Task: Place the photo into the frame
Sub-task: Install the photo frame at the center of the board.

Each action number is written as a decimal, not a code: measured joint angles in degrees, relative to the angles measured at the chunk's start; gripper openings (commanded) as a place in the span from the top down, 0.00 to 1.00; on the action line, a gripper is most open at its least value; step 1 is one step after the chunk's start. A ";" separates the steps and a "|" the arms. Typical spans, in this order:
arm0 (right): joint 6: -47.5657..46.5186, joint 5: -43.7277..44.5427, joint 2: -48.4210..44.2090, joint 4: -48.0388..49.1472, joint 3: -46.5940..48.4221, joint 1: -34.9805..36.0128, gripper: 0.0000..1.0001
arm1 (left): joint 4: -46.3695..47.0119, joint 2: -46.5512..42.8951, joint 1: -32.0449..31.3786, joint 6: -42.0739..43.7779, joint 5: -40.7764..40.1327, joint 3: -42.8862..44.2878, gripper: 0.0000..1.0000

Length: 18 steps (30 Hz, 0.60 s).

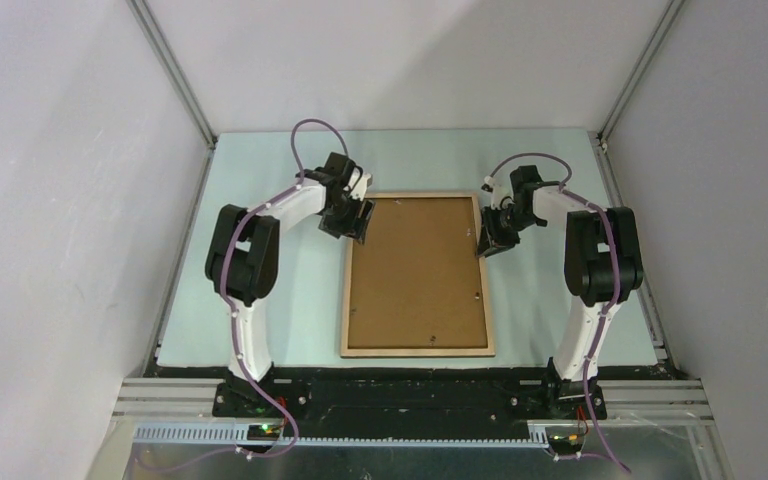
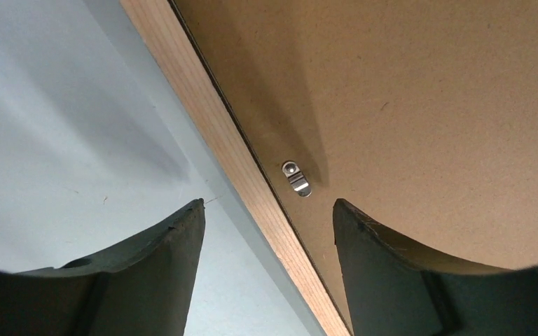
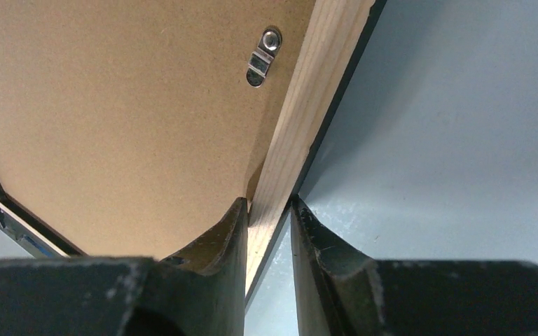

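Next, I swing the clip with my left gripper until its end touches the rail's inner edge (image 2: 278, 199), because the metal clip's loose end (image 2: 302, 188) is pointing along the frame's rail.
The frame (image 1: 345, 300) lies face down in the middle of the table, light wood back up, with the brown backing board (image 1: 415, 270) set in it. The photo is hidden. My left gripper (image 1: 352, 222) is at the frame's left rail near the far corner. It stands open (image 2: 268, 204), one finger over the table and one over the board, straddling the rail (image 2: 210, 112). My right gripper (image 1: 487, 240) is at the right rail near the far corner, shut (image 3: 269, 203) on that wood rail (image 3: 315, 91).
Small metal turn clips (image 2: 296, 178) (image 3: 263, 56) sit on the board beside each rail. Pale blue table (image 1: 260, 330) surrounds the frame. White walls with aluminium posts (image 1: 175, 70) enclose the left, back and right.
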 measured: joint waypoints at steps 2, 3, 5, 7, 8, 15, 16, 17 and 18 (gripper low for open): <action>0.00 -0.07 0.00 0.00 0.00 -0.17 0.94 | -0.07 0.28 -0.50 0.00 -0.63 0.59 0.29; 0.00 -0.09 0.00 0.00 0.00 -0.22 0.94 | 0.00 0.44 -0.70 -0.02 -1.16 0.90 0.30; 0.00 -0.24 0.02 -0.02 0.00 -0.37 0.94 | 0.13 0.70 -1.01 -0.28 -1.77 1.20 0.31; -0.02 -0.50 0.02 -0.04 0.00 -0.48 0.94 | 0.11 0.83 -1.18 -0.39 -2.27 1.27 0.32; 0.00 -0.61 0.02 -0.02 0.00 -0.57 0.94 | 0.11 0.96 -1.27 -0.39 -2.67 1.27 0.32; 0.00 -1.53 0.17 -0.04 0.00 -1.22 0.95 | 0.13 1.64 -1.51 -0.39 -3.54 1.29 0.39; -0.02 -1.62 0.20 -0.02 0.00 -1.29 0.95 | 0.13 1.66 -1.53 -0.39 -3.50 1.29 0.41; -0.02 -1.75 0.28 -0.02 0.00 -1.33 0.95 | 0.15 1.66 -1.55 -0.39 -3.50 1.29 0.43; -0.02 -1.88 0.37 -0.02 0.00 -1.42 0.95 | 0.15 1.66 -1.60 -0.35 -3.48 1.29 0.45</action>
